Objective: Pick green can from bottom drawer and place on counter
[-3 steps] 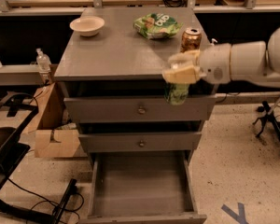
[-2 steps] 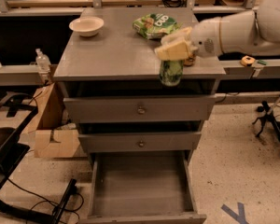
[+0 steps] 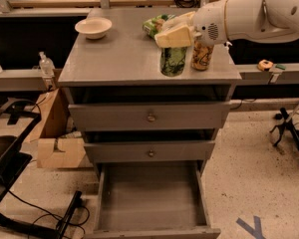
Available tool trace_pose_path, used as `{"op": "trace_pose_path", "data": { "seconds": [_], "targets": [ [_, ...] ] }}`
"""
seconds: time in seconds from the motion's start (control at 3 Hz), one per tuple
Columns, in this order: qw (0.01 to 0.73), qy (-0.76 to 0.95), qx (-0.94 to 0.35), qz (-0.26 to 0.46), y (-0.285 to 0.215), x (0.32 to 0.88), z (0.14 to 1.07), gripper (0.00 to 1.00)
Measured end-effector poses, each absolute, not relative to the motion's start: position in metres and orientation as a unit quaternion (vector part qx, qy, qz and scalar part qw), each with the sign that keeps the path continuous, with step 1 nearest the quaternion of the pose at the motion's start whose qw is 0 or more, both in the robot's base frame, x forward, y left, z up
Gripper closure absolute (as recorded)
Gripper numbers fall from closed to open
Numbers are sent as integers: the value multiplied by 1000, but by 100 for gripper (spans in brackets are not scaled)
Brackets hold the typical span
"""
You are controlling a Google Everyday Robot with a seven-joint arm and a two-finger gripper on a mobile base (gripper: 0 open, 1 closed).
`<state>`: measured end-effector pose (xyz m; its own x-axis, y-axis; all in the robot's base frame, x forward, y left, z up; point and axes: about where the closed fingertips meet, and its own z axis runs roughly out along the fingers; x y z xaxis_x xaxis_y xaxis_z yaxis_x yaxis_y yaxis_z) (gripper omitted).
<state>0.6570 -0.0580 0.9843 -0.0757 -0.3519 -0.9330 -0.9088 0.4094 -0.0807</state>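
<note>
I should keep moving the green can (image 3: pixel 172 61) to the counter (image 3: pixel 98 52) by the white bowl until the can's base sits flat, because the can hangs upright and that spot is clear.
The green can (image 3: pixel 173 60) is held upright over the front right part of the counter (image 3: pixel 119 59), its base well above the surface. My gripper (image 3: pixel 173 37) comes in from the right and is shut on the can's top, hiding the silver lid. The bottom drawer (image 3: pixel 152 199) is pulled open below, and its grey floor shows nothing in it.
A gold-brown can (image 3: pixel 202 56) stands right beside the green can, to its right. A green snack bag (image 3: pixel 157 25) lies behind them and a white bowl (image 3: pixel 93 27) sits at the back left. The two upper drawers (image 3: pixel 149 116) are closed. A cardboard box (image 3: pixel 57 143) stands left of the cabinet.
My gripper has carried the green can up and left from in front of the top drawer to over the counter's front right, beside the gold can.
</note>
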Motion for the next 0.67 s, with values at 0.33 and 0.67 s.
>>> {"op": "trace_pose_path", "data": {
  "seconds": [0.33, 0.67],
  "targets": [
    [505, 668, -463, 290, -49, 680, 995, 100],
    [502, 664, -454, 319, -21, 730, 993, 100]
  ]
}}
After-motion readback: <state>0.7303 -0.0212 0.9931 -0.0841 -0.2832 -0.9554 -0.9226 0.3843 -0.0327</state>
